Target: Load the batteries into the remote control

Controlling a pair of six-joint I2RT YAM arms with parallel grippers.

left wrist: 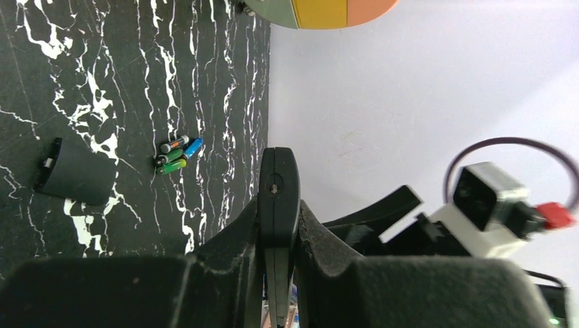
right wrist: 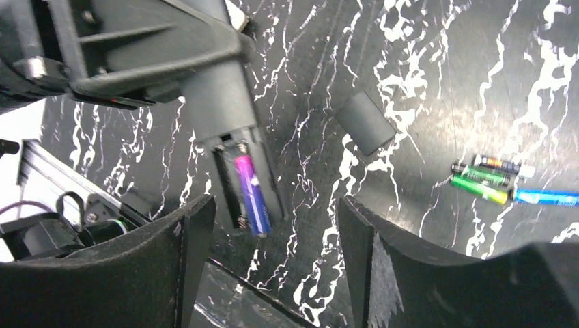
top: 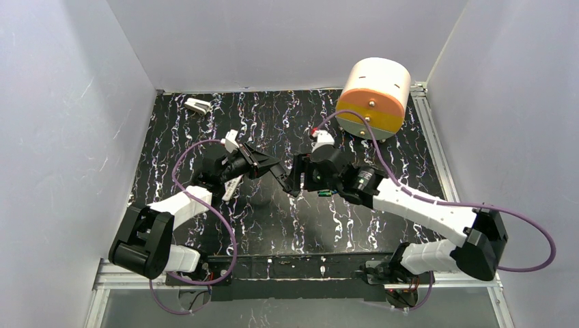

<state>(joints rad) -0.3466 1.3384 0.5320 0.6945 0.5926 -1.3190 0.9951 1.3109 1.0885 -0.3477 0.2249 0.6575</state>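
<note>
The purple-blue battery's lower end (right wrist: 260, 229) sticks past the compartment's edge, so next I push the battery (right wrist: 253, 200) into its slot with my right gripper's fingers before getting another.
My left gripper (top: 276, 174) is shut on the remote control (right wrist: 229, 119), which looks dark here and is seen edge-on between the fingers in the left wrist view (left wrist: 276, 184). Its battery compartment is open and faces the right wrist camera. A purple-blue battery (right wrist: 249, 195) lies in it, its lower end reaching past the compartment's edge. My right gripper (right wrist: 273, 239) is open and empty, just in front of the remote; it also shows in the top view (top: 298, 179). Several loose green, blue and dark batteries (right wrist: 491, 179) lie together on the table, also in the left wrist view (left wrist: 174, 154).
A dark grey battery cover (right wrist: 365, 123) lies on the black marbled table (top: 273, 225), also in the left wrist view (left wrist: 75, 174). A round white-and-orange drum (top: 375, 96) stands at the back right. A white-and-grey block (top: 198, 105) lies at the back left. White walls enclose the table.
</note>
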